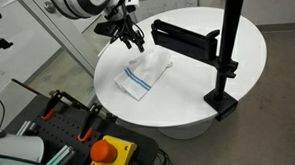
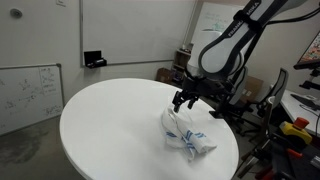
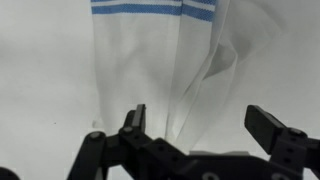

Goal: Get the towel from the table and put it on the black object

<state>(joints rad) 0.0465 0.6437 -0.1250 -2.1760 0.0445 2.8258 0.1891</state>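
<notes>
Loose folds run from my gripper toward the blue stripes (image 1: 138,81), so the towel (image 1: 145,69) should hang open with its striped end lowest when I lift it.
A white towel with blue stripes (image 1: 146,75) lies crumpled on the round white table (image 1: 197,95); it also shows in an exterior view (image 2: 188,133) and fills the wrist view (image 3: 170,60). My gripper (image 1: 128,36) hovers just above the towel's far end, also seen in an exterior view (image 2: 188,99). In the wrist view its two fingers (image 3: 200,122) are spread wide with nothing between them, the towel below. A black bar-shaped object (image 1: 184,37) is held on a black clamp stand (image 1: 226,66) at the table's edge.
A whiteboard (image 2: 28,92) leans by the wall and a small black box (image 2: 94,60) sits on a ledge. A red emergency button (image 1: 109,149) and clamps sit on the cart in front of the table.
</notes>
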